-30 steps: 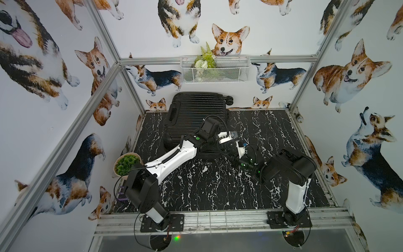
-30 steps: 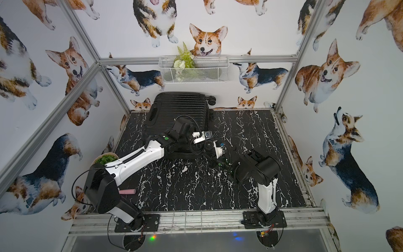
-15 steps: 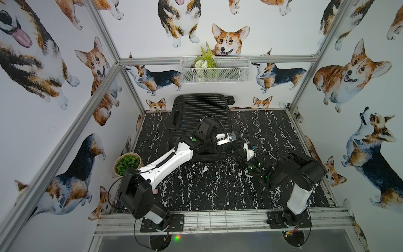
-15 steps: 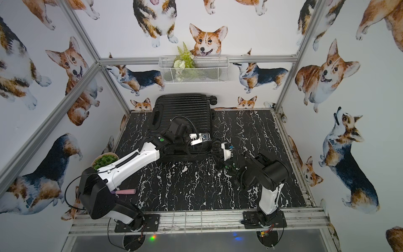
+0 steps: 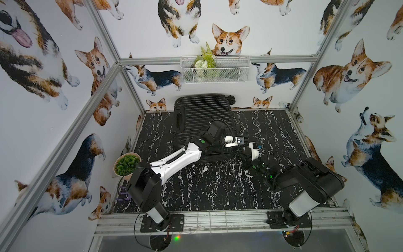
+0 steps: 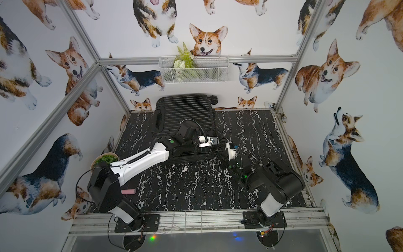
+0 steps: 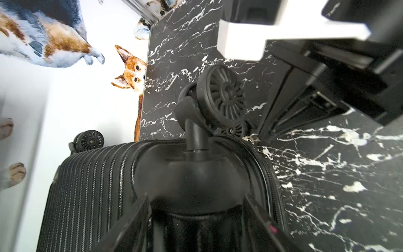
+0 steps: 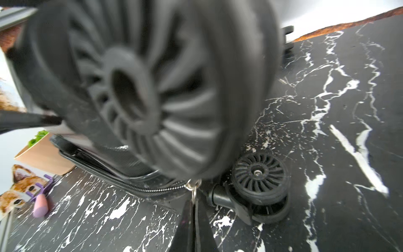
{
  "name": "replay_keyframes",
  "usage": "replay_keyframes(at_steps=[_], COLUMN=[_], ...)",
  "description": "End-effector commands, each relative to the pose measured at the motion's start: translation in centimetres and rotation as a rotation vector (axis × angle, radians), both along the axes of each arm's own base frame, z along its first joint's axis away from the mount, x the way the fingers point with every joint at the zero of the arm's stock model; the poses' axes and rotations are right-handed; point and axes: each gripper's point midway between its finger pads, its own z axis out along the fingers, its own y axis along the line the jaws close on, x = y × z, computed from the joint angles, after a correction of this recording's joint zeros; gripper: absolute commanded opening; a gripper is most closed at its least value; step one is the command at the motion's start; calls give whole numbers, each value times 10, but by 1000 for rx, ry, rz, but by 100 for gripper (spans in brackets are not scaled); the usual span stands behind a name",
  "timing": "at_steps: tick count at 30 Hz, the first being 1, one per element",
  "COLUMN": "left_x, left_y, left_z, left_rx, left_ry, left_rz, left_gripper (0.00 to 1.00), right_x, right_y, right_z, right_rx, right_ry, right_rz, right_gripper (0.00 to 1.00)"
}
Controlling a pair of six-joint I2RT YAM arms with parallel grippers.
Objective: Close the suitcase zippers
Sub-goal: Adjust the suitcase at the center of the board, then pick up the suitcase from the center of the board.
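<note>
The zipper pull [image 8: 193, 184] sits under the wheel at the suitcase's corner, so my left gripper should leave that corner and turn the suitcase by the handle [image 5: 178, 118] opposite the wheels.
The black ribbed suitcase [image 5: 205, 113] [image 6: 185, 111] lies flat at the back of the table. My left gripper [image 7: 196, 203] sits on its near right corner, one finger [image 7: 135, 218] on each side of the wheel housing and pressed against it. A spinner wheel [image 7: 222, 96] sticks out beyond that corner. My right gripper [image 8: 193, 203] is shut on the metal zipper pull [image 8: 193, 189], just under the big blurred wheel [image 8: 141, 87] and beside the lower wheel [image 8: 259, 174]. The zippers' track [image 8: 141, 189] runs back from the pull along the seam. In both top views the arms hide the pull.
A potted plant [image 5: 126, 163] stands at the table's left edge. A pink object [image 6: 128, 192] and a purple piece [image 5: 123, 195] lie near the left arm's base. A wire basket [image 5: 214, 69] hangs on the back wall. The right arm [image 5: 305, 181] crouches low at the near right.
Both grippers, already at the suitcase's wheel corner, have moved slightly right together with the suitcase. The suitcase has swung slightly.
</note>
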Motion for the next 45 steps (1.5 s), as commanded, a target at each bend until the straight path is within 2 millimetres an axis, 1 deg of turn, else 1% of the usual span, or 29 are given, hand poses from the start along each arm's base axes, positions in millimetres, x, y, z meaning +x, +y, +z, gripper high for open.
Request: replay_keyframes(at_steps=[1, 2, 5, 7, 12, 14, 16, 18, 19, 20, 22, 23, 24, 25, 26, 28, 29, 31, 33, 35, 36, 37, 39, 40, 41, 42, 43, 45], left_x=[28, 32, 39, 40, 38, 37, 34, 26, 24, 17, 7, -3, -9, -15, -23, -30, -30, -17, 8, 40, 58, 71, 87, 95, 100, 105, 108, 116], left_y=[2, 1, -5, -8, -14, -16, -17, -17, -18, -17, -18, -18, -17, -18, -14, -8, -5, 12, 41, 82, 109, 136, 177, 204, 221, 242, 252, 273], left_z=[-13, -14, -13, -16, -21, -21, -19, -11, -3, 8, 24, 37, 44, 43, 60, 77, 88, 111, 129, 137, 139, 137, 132, 126, 122, 113, 108, 90], left_rx=[61, 57, 35, 32, 15, 9, 13, 13, -8, -35, -79, -117, -135, -142, -174, -247, -301, -439, -549, -629, -665, -683, -706, -720, -730, -737, -742, -739], left_ry=[-92, -106, -126, -114, -78, -71, -54, -8, 12, 61, 103, 135, 153, 187, 192, 242, 268, 333, 374, 394, 390, 387, 396, 404, 415, 436, 462, 536], left_rz=[123, 139, 161, 160, 154, 152, 145, 145, 151, 152, 140, 120, 108, 99, 89, 99, 117, 214, 375, 610, 752, 881, 1037, 1144, 1206, 1285, 1322, 1397], left_gripper=[67, 66, 66, 65, 64, 64, 64, 65, 66, 68, 70, 74, 76, 77, 77, 77, 77, 77, 76, 71, 70, 70, 71, 71, 71, 71, 70, 69], right_x=[-16, -20, -28, -32, -46, -47, -41, -34, -32, -28, -26, -25, -24, -23, -22, -22, -22, -21, -20, -19, -19, -19, -19, -18, -18, -18, -17, -17], right_y=[9, 12, 16, 16, 28, 29, 23, 14, 11, 5, 1, -2, -3, -4, -5, -5, -5, -5, -4, -4, -3, -2, -1, -1, -1, -1, 0, 0], right_z=[-17, -17, -18, -17, -11, -9, -11, -14, -15, -17, -19, -19, -19, -19, -19, -20, -21, -21, -21, -19, -19, -19, -18, -17, -17, -17, -16, -17], right_rx=[-99, -116, -137, -140, -124, -124, -148, -181, -197, -227, -253, -266, -272, -279, -283, -293, -296, -298, -297, -297, -298, -296, -294, -292, -291, -292, -291, -296], right_ry=[36, 32, 36, 34, 23, 21, 25, 29, 32, 39, 45, 45, 42, 41, 43, 48, 53, 56, 54, 51, 51, 51, 48, 48, 48, 48, 47, 52], right_rz=[58, 74, 93, 105, 207, 215, 175, 111, 89, 55, 36, 22, 16, 10, 3, 3, 3, 2, 2, 1, 2, 6, 10, 8, 9, 8, 9, 9], right_gripper=[0, 0, 0, 0, 0, 0, 0, 0, 0, 0, 0, 0, 0, 0, 0, 0, 0, 0, 0, 0, 0, 0, 0, 0, 0, 0, 0, 0])
